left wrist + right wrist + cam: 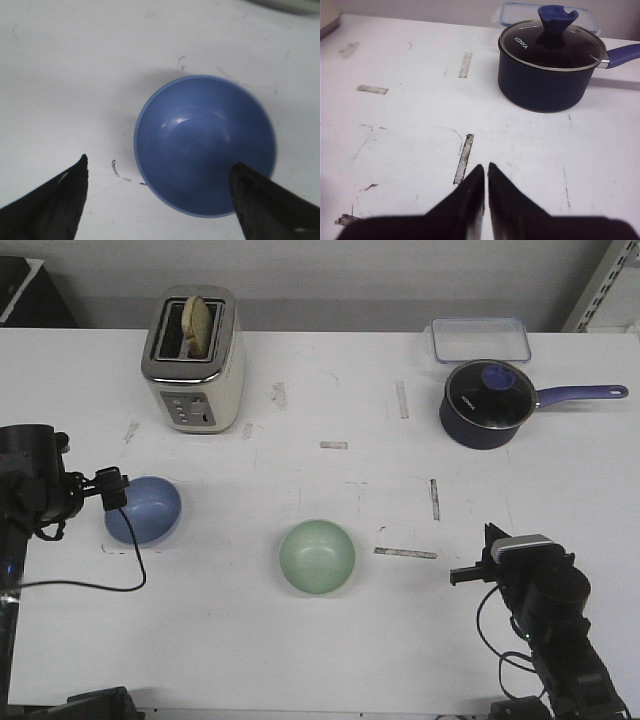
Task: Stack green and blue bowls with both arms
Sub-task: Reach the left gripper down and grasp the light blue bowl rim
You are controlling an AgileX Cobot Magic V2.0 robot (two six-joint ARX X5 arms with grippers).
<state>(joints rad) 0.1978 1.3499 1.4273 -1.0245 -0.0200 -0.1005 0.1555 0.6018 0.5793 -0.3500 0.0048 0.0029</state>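
Observation:
The green bowl's rim [317, 557] appears just as wide as the blue bowl's [144, 510], so I expect the blue bowl to almost hide the green bowl when the robot stacks them.
The light blue bowl [148, 512] sits upright on the white table at the left, and the pale green bowl [317, 556] stands apart from it near the middle front. My left gripper [113, 490] hovers at the blue bowl's left rim. In the left wrist view the blue bowl [205, 135] fills the centre, and my left gripper [159, 165] is open, with one finger over the bowl's inside and the other over bare table. My right gripper [491, 540] is at the front right, well away from the green bowl. In the right wrist view my right gripper [486, 167] is shut on nothing.
A cream toaster [195, 365] holding a bread slice stands at the back left. A dark blue saucepan [487, 405] with a glass lid and a clear lidded box [480, 338] are at the back right. The same saucepan [547, 75] lies ahead of my right gripper.

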